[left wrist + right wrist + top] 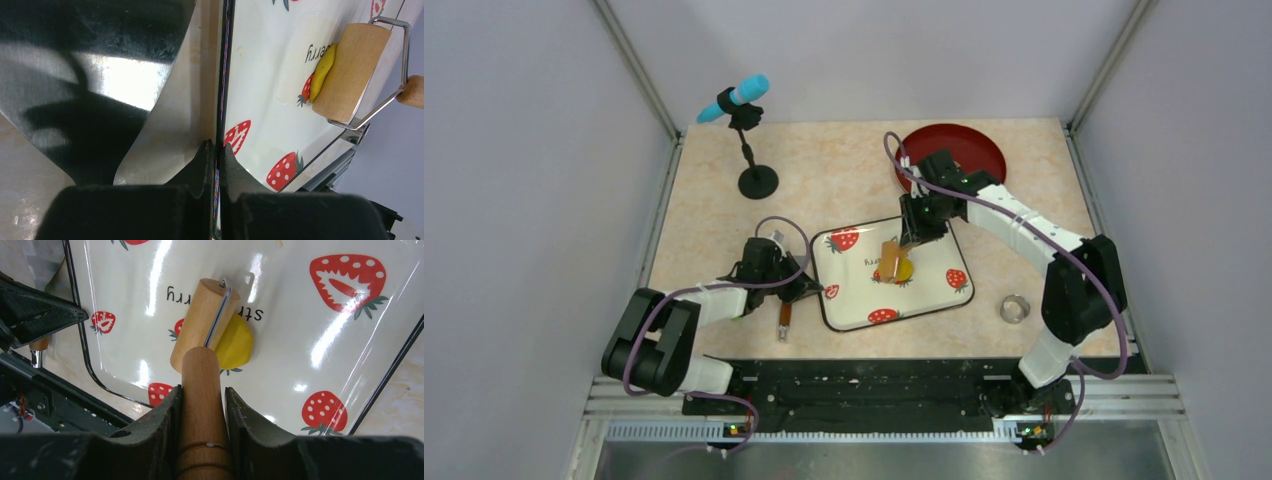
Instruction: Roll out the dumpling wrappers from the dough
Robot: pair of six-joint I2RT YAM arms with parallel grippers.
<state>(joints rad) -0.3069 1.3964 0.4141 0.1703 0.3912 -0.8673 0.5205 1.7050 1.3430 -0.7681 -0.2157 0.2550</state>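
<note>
Next, my right gripper rolls back over the exposed dough (906, 270) toward the metal ring, since the roller's drum is at the dough's edge (322, 72) closest to my left gripper.
A yellow dough (906, 268) lies flattened near the middle of the white strawberry tray (924, 300). My right gripper (914, 228) is shut on the handle of the wooden roller (890, 259), whose drum rests on the dough's left part. In the right wrist view the gripper (201, 390) clamps the handle, and the roller (200, 325) covers part of the dough (239, 342). My left gripper (817, 291) is shut on the tray's left rim. In the left wrist view it (216, 150) pinches the black rim, with the dough (324, 70) under the roller (350, 70). No round wrapper shows.
A small metal ring (1015, 308) lies right of the tray. A dark red plate (954, 155) sits at the back right. A microphone stand (749, 150) stands at the back left. A metal scraper with a wooden handle (784, 322) lies left of the tray, under my left gripper.
</note>
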